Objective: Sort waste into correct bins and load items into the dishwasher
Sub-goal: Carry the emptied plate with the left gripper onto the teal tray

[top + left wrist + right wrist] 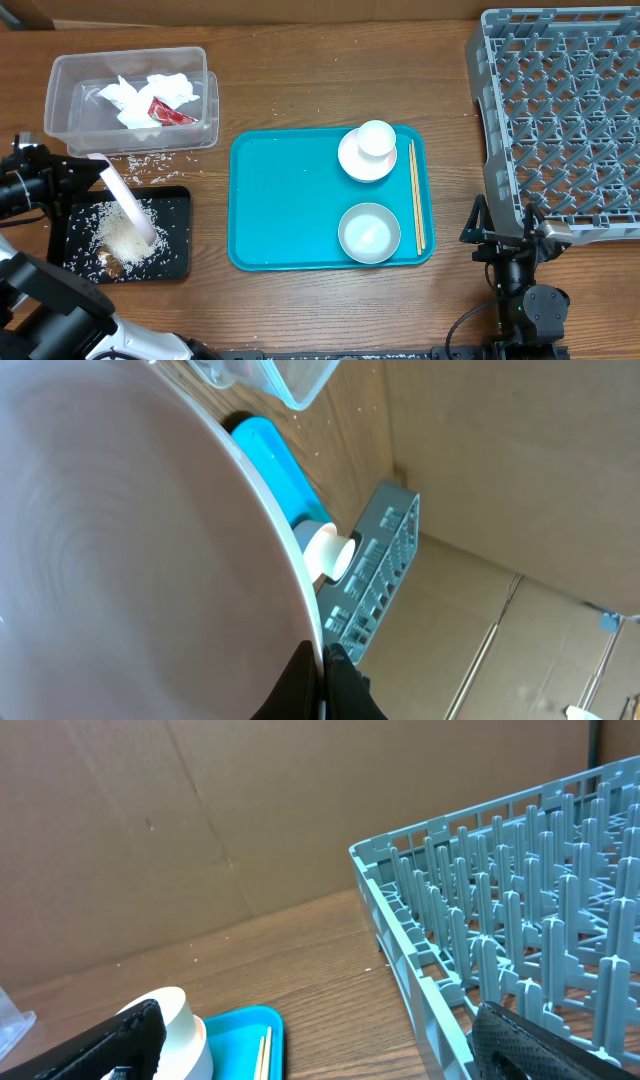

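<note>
The rice is in the black tray (pixel 122 243) and the teal tray is open beside the bowls (pixel 281 197), so my left gripper should keep going to the teal tray and let go of the white plate flat there.
My left gripper (pixel 84 166) is shut on the rim of the round white plate (pixel 128 203), held tilted on edge over the black tray (pixel 178 232). A pile of rice (pixel 125 236) and a brown scrap (pixel 114 267) lie in that tray. In the left wrist view the plate (pixel 130 550) fills the left and the jaws (pixel 322 678) pinch its rim. The clear tub (pixel 70 100) holds tissue (pixel 150 93) and a red wrapper (pixel 168 112). My right gripper (pixel 504 236), seen in its wrist view (pixel 315 1032), is open and empty beside the grey dish rack (pixel 560 110).
The teal tray (pixel 285 200) holds a small cup (pixel 376 137) in a bowl (pixel 352 163), another bowl (pixel 368 232) and chopsticks (pixel 416 195). Loose rice grains (pixel 150 160) lie on the table between tub and black tray. The rack (pixel 500 920) stands right of my right gripper.
</note>
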You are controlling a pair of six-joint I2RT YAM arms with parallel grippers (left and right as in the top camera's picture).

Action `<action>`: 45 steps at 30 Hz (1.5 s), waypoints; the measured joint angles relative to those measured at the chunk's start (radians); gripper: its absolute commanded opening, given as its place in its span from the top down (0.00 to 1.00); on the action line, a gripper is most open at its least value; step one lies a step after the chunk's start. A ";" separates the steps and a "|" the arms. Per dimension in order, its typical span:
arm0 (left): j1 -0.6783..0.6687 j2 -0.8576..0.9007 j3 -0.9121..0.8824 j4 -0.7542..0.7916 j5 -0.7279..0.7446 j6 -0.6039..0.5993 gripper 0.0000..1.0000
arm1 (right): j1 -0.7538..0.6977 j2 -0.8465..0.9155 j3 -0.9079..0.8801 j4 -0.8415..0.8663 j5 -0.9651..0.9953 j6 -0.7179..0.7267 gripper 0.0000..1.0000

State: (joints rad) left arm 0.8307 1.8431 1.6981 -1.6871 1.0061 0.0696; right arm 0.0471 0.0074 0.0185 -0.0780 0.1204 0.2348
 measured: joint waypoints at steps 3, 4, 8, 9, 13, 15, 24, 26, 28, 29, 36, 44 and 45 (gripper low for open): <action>-0.056 -0.002 -0.001 0.001 0.004 -0.003 0.96 | 0.000 0.000 0.000 0.001 0.000 -0.001 0.00; -0.090 -0.005 -0.002 0.001 0.004 -0.004 0.96 | 0.000 0.000 0.000 0.000 0.000 0.000 0.00; -0.272 -0.045 -0.002 0.002 0.009 -0.008 0.96 | 0.000 0.000 0.000 0.000 0.000 0.000 0.00; -0.336 -0.061 -0.002 0.001 0.011 -0.008 0.96 | 0.000 0.000 0.000 0.000 0.000 0.000 0.00; -0.607 -0.084 -0.002 0.074 0.005 -0.019 0.96 | 0.000 0.000 0.000 0.000 0.000 0.000 0.00; -0.740 -0.084 -0.003 0.165 -0.035 -0.064 0.96 | 0.000 0.000 0.000 0.000 0.000 0.000 0.00; -1.274 -0.083 -0.004 0.481 -0.749 -0.546 0.94 | 0.000 0.000 0.000 0.000 0.000 0.000 0.00; -1.360 -0.075 -0.004 0.503 -0.903 -0.621 0.95 | 0.000 0.000 0.000 0.000 0.000 0.000 0.00; -1.414 -0.057 -0.004 0.512 -1.005 -0.666 0.96 | 0.000 0.000 0.000 0.000 0.000 0.000 0.00; -1.435 -0.040 -0.004 0.511 -1.044 -0.685 0.96 | 0.000 0.000 0.000 0.000 0.000 0.000 0.00; -1.488 0.115 -0.004 0.510 -1.164 -0.765 0.95 | 0.000 0.000 0.000 0.000 0.000 -0.001 0.00; -1.487 0.236 -0.004 0.510 -1.181 -0.808 0.73 | 0.000 0.000 0.000 0.000 0.000 0.000 0.00; -1.487 0.240 -0.004 0.510 -1.178 -0.808 0.71 | 0.000 0.000 0.000 0.000 0.000 0.000 0.00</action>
State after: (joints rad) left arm -0.6567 2.0827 1.6939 -1.1770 -0.1722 -0.7387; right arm 0.0471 0.0074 0.0185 -0.0784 0.1204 0.2344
